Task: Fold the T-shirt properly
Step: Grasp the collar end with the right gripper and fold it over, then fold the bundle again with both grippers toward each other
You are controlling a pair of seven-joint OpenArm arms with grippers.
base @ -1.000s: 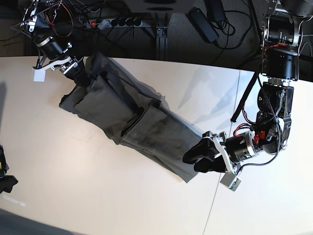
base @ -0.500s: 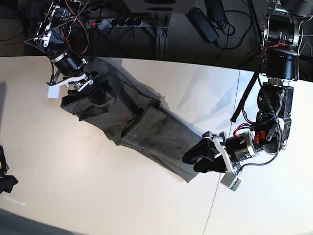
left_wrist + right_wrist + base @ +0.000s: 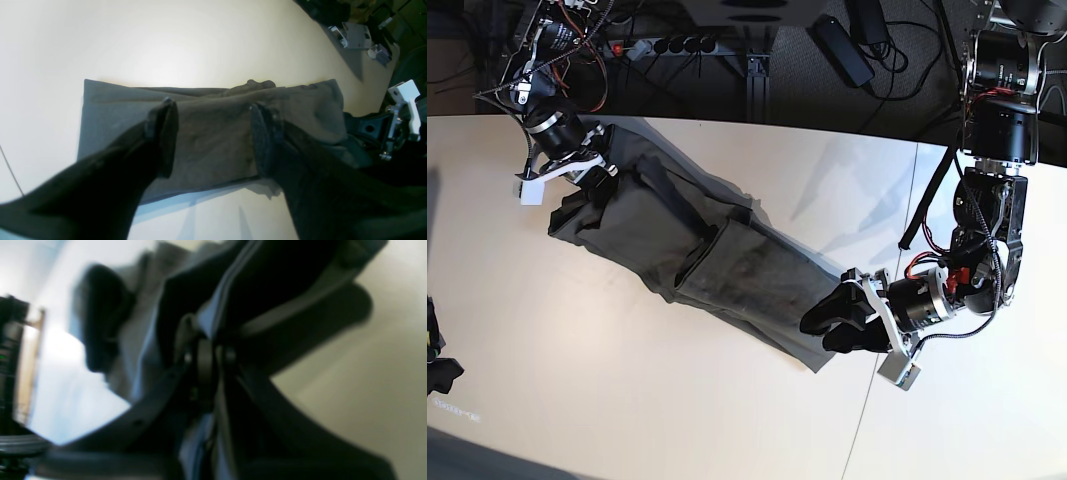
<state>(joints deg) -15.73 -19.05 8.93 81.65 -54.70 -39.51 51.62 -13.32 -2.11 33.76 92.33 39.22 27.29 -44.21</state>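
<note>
The T-shirt (image 3: 772,270) is already buckling at a loose crease midway (image 3: 702,260). It will bend at that spot when I carry its end toward my left gripper.
The dark olive-grey T-shirt (image 3: 727,260) lies folded into a long strip, running from the back left to the front right of the white table (image 3: 627,400). My left gripper (image 3: 830,327) is open over the strip's front right end. In the left wrist view its fingertips (image 3: 163,133) stand wide apart on the T-shirt (image 3: 206,110). My right gripper (image 3: 592,182) is at the strip's back left end. The right wrist view is blurred; its dark fingers (image 3: 100,316) look closed together, with grey cloth (image 3: 143,313) pinched between them.
The table's far edge runs behind the shirt, with a power strip (image 3: 667,45) and cables beyond it. A black cable (image 3: 922,215) hangs by the left arm. A seam (image 3: 862,420) crosses the table. A small black lumpy object (image 3: 437,372) sits at the left edge.
My right gripper came down from the table's back edge onto the shirt's back left end, then drew back slightly. The raised cloth there is still bunched up. The left arm has not moved.
</note>
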